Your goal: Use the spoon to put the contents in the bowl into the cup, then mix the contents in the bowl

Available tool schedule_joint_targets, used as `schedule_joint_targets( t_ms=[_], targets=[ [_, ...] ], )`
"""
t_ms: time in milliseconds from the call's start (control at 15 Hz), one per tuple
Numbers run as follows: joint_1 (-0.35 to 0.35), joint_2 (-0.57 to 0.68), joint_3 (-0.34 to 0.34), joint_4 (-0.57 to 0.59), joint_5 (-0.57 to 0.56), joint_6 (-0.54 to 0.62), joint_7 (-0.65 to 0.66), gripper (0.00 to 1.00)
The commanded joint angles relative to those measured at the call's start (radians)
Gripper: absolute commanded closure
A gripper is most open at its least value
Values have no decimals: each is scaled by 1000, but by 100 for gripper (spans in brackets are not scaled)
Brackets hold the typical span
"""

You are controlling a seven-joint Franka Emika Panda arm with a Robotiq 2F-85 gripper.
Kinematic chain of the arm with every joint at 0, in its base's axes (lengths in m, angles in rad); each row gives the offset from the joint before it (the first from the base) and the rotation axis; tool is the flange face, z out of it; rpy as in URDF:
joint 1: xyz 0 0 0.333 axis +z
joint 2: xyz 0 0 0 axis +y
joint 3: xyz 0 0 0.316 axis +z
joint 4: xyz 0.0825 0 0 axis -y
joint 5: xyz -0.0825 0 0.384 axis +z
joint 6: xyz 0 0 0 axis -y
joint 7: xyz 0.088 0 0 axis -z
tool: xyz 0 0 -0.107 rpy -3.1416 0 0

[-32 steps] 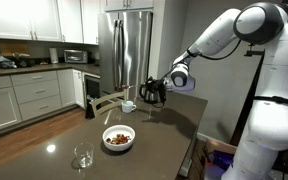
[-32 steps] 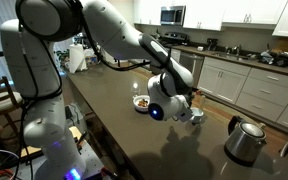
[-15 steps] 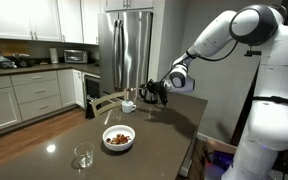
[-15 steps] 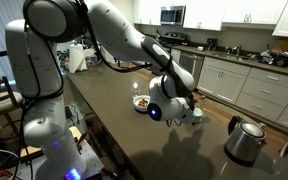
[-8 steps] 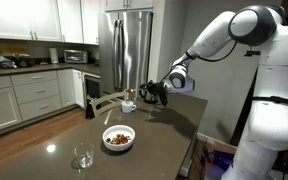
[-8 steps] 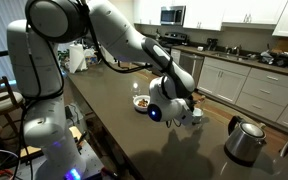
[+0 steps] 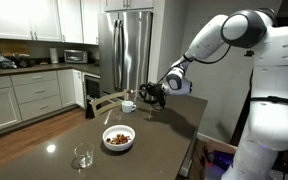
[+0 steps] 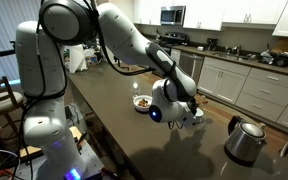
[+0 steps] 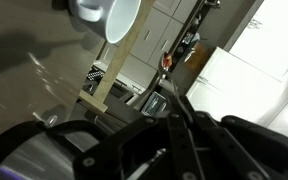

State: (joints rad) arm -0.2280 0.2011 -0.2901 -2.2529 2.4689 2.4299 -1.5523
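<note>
My gripper has the spoon's loaded tip (image 9: pixel 166 62) out past the cup's rim, so it should move back and bring the tip over the cup's opening (image 9: pixel 123 19) before it tips the spoon.
The white bowl (image 7: pixel 118 139) (image 8: pixel 142 101) holds a heap of brown contents (image 7: pixel 116 137) and stands mid-table. The small white cup (image 7: pixel 128 105) (image 8: pixel 195 116) (image 9: pixel 110 16) stands farther along the table. My gripper (image 7: pixel 152 94) (image 8: pixel 180 108) (image 9: pixel 182 115) hovers just beside the cup, a little above the table, and is shut on the spoon (image 9: pixel 170 88). In the wrist view the spoon shows as a thin rod running out from between the fingers. In an exterior view it juts out as a thin line (image 7: pixel 149 110) sideways from the gripper. Its tip carries a reddish piece of food.
A clear stemless glass (image 7: pixel 82 157) stands near the table's front corner. A metal kettle (image 8: pixel 246 140) sits at one end of the dark table (image 7: pixel 159 145). A wooden chair back (image 7: pixel 106 101) rises at the table's far edge. Kitchen cabinets and a fridge (image 7: pixel 127 45) lie behind.
The arm's upper links have swung a little, and the gripper has drifted slightly towards the cup. It stays shut on the spoon. Bowl, cup and glass have not moved.
</note>
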Motion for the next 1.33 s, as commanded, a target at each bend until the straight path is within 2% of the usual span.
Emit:
schedule_joint_targets(
  t_ms=[0, 267, 333, 600, 933, 1267],
  targets=[
    [28, 45, -19, 59, 109, 51, -110, 97],
    [50, 71, -37, 79, 183, 78, -206, 97],
    [34, 68, -50, 88, 125, 82, -185, 97],
    [47, 66, -67, 89, 132, 115, -239, 97],
    [72, 59, -56, 78, 125, 182, -225, 97],
    [98, 48, -31, 64, 38, 250, -141, 97]
  ],
)
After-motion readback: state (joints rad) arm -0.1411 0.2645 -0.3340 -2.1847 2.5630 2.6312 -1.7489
